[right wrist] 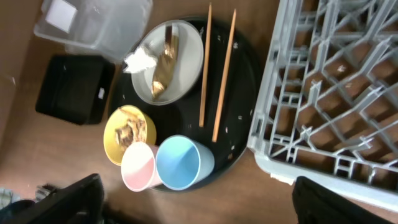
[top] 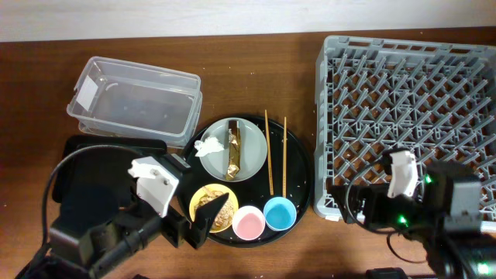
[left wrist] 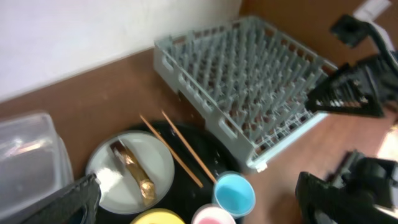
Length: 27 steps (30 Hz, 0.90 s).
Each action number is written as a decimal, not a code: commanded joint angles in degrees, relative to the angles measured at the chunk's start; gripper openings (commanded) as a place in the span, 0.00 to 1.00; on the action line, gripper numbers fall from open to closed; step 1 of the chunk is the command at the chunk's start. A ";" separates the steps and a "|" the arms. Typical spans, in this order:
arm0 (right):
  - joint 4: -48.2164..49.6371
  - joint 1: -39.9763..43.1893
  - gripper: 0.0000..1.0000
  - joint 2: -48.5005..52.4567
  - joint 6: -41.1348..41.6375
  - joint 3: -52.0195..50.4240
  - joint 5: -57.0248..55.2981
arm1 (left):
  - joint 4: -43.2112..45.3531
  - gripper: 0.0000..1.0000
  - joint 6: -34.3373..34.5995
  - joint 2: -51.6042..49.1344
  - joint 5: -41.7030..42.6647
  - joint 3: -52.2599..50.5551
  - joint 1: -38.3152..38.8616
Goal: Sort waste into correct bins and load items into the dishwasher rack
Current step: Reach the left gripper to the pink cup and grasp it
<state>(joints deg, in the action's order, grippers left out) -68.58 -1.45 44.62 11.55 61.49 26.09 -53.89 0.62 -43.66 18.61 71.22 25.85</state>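
Note:
The pink cup is on the left gripper's side and the rack is on the right gripper's side, so the left gripper should lift the cup and pass it across.
The pale-grey plate on the round black tray holds the white tissue and the gold-and-brown wrapper. Two chopsticks lie to its right. The yellow bowl holds the brownish food scraps. The pink cup and the blue cup stand at the tray's front. The grey dishwasher rack is at the right. My left gripper is open and empty over the bowl's front-left edge. My right gripper is open and empty by the rack's front-left corner.
The clear tub with a white label sits at the back left. The shallow black tray lies in front of it, partly under my left arm. The round black tray carries the dishes. It lies right up against the rack.

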 commanded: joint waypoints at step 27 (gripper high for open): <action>-2.82 0.35 0.90 3.39 -1.88 0.94 2.36 | 5.44 0.19 22.51 -36.15 -8.37 -22.18 12.26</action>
<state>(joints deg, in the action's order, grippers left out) -71.55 -1.45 48.27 10.26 61.52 27.99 -49.63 22.65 -79.31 11.05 50.00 37.87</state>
